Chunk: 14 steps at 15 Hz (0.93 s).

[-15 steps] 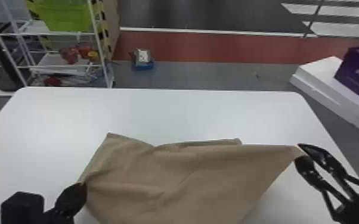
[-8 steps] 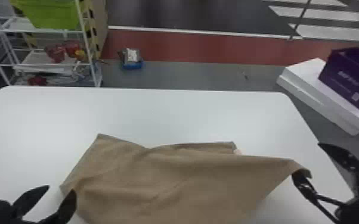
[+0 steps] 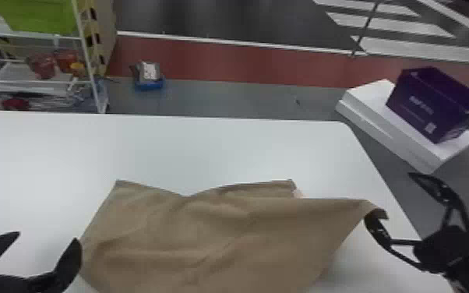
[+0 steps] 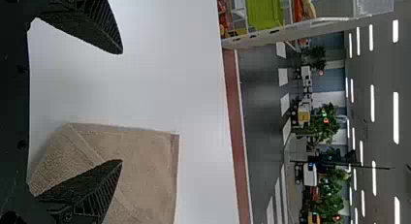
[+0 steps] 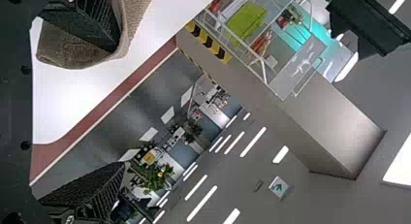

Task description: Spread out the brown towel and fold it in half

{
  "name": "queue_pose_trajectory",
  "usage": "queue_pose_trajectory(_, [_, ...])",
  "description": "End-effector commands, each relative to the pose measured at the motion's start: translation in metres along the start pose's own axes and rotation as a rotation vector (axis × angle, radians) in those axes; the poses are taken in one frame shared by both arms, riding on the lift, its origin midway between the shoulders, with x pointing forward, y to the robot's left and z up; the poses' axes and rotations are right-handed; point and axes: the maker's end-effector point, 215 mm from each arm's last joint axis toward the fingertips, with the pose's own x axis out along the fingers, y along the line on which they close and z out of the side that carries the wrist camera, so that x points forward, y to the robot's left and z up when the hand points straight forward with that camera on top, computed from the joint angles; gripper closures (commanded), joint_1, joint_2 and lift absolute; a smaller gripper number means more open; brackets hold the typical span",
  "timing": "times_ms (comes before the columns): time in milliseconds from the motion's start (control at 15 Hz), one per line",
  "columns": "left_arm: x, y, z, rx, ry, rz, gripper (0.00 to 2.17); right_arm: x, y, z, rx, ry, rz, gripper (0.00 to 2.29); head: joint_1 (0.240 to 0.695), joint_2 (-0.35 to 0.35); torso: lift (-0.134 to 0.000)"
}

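Observation:
The towel's far edge dips [image 3: 186,195] between the corners. The brown towel [image 3: 206,241] will therefore spread wider and straighten along that edge when I pull it tight.
The brown towel [image 3: 206,237] lies wrinkled on the white table, its right corner raised and draped over one finger of my right gripper [image 3: 397,198]. That gripper's fingers stand wide apart; in the right wrist view the gripper [image 5: 118,105] has the towel [image 5: 138,15] hanging around one finger, the other finger free. My left gripper [image 3: 46,237] is open beside the towel's left edge. From the left wrist view, the left gripper [image 4: 121,107] has one finger over the towel [image 4: 150,170] and the other over bare table.
The white table [image 3: 159,148] extends beyond and left of the towel. Past its right edge, a purple box [image 3: 432,105] rests on white boxes [image 3: 393,132]. A wire shelf [image 3: 39,83] stands behind on the left.
Both grippers have opened. The left one let the towel's left edge go and moved slightly left; the right one's fingers parted, leaving the corner draped on one. The head view has shifted.

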Motion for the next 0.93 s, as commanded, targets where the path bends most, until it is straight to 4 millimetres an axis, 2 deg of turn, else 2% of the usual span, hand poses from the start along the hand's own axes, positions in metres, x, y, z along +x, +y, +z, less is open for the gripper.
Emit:
queue_pose_trajectory(0, [0.005,-0.014,0.005,-0.004,-0.011,-0.024,0.09,0.015,0.033,0.003,-0.125,0.066,0.109,0.06,0.695,-0.204,-0.123])
queue_pose_trajectory(133, [0.007,-0.025,0.004,-0.007,-0.01,-0.049,0.09,0.021,0.07,0.008,-0.181,0.09,0.207,0.06,0.695,-0.191,-0.123])
queue_pose_trajectory(200, [0.008,-0.03,0.002,-0.008,-0.007,-0.057,0.09,0.025,0.092,-0.01,-0.212,0.17,0.275,0.06,0.695,-0.181,-0.123])
queue_pose_trajectory(267, [0.007,-0.03,0.001,-0.009,-0.005,-0.056,0.09,0.023,0.107,-0.041,-0.24,0.315,0.328,0.07,0.695,-0.159,-0.123])
queue_pose_trajectory(333, [0.007,-0.03,0.002,-0.006,-0.008,-0.056,0.11,0.022,0.106,-0.039,-0.238,0.337,0.334,0.07,0.695,-0.154,-0.123])
queue_pose_trajectory(400, [0.006,-0.029,0.005,-0.003,-0.014,-0.055,0.11,0.021,0.088,-0.029,-0.196,0.319,0.303,0.07,0.695,-0.154,-0.123])
queue_pose_trajectory(533, [0.003,-0.029,0.006,-0.002,-0.017,-0.054,0.11,0.015,0.061,-0.028,-0.146,0.342,0.291,0.08,0.695,-0.169,-0.123])
queue_pose_trajectory(667, [0.002,-0.03,0.005,-0.002,-0.018,-0.057,0.11,0.001,0.027,-0.014,0.009,0.29,0.291,0.08,0.695,-0.186,-0.123])
queue_pose_trajectory(867, [0.004,-0.038,0.009,-0.004,-0.026,-0.068,0.11,-0.011,0.01,-0.008,0.143,0.282,0.292,0.09,0.695,-0.232,-0.123])
